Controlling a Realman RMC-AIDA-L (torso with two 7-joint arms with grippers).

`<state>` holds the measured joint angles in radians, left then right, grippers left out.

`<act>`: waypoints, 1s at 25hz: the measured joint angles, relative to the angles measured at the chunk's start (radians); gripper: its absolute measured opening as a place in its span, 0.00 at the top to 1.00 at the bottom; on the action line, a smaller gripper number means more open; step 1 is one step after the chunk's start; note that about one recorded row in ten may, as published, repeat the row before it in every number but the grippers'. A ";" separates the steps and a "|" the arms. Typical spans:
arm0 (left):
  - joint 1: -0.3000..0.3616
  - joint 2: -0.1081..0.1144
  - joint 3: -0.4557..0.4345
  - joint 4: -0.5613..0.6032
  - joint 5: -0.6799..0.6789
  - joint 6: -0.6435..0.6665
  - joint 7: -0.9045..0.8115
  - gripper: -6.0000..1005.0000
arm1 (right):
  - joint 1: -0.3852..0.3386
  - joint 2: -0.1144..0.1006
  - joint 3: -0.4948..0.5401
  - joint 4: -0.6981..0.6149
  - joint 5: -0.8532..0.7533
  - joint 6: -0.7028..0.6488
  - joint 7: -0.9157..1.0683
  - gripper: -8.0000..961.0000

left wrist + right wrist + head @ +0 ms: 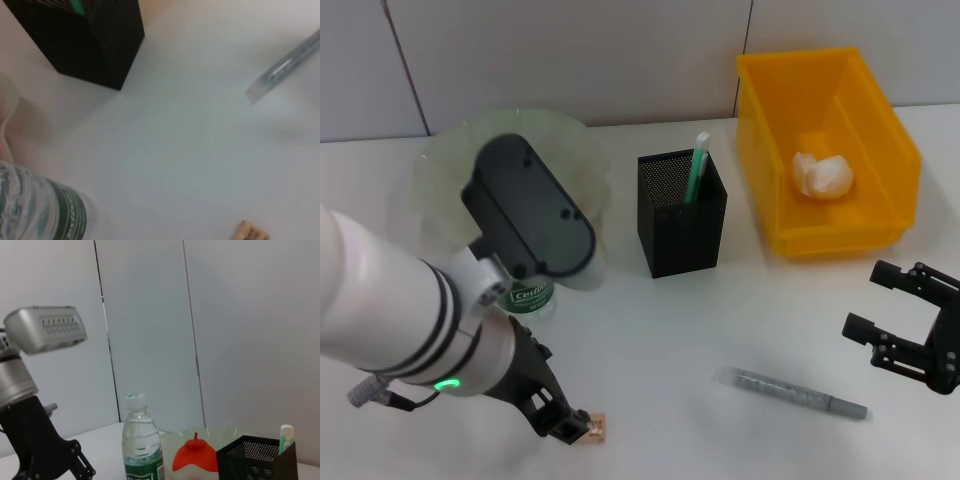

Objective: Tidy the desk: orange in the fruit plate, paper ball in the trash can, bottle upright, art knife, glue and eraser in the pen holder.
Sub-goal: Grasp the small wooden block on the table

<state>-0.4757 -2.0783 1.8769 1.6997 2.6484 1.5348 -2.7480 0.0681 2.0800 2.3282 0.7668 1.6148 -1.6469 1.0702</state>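
Note:
The robot's left gripper is coming in at a slant beside the brown eraser (597,430), so it should tilt more steeply and bring its fingers above the eraser (251,232) before it closes.
My left gripper (560,420) hangs low over the table's front left, open, its tip right beside the small brown eraser (597,428), which lies flat (250,232). Partly hidden behind that arm, the bottle (532,295) stands upright (141,445). In the right wrist view the orange (195,456) sits in the pale green fruit plate (570,140). The glue (698,165) stands in the black mesh pen holder (682,212). Ahead of my open, empty right gripper (868,300), the grey art knife (800,393) lies on the table. The paper ball (823,175) rests in the yellow trash can (885,140).
White wall panels rise directly behind the plate and the trash can. The left arm's bulk (400,310) covers the middle of the table's left side. Bare tabletop (660,340) lies between pen holder, knife and eraser.

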 joint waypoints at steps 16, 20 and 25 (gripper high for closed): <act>-0.081 -0.002 0.153 -0.014 0.013 0.025 -0.127 0.21 | 0.012 0.001 -0.002 -0.017 -0.002 0.021 0.001 0.20; -0.106 -0.002 0.146 -0.024 -0.012 0.039 -0.128 0.21 | 0.013 0.000 0.004 -0.027 -0.009 0.022 0.000 0.20; -0.148 -0.002 0.148 -0.045 -0.014 0.046 -0.129 0.21 | 0.013 0.000 0.004 -0.036 -0.009 0.023 0.000 0.20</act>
<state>-0.6240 -2.0800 2.0254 1.6549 2.6343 1.5810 -2.8769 0.0811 2.0800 2.3324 0.7308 1.6055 -1.6243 1.0697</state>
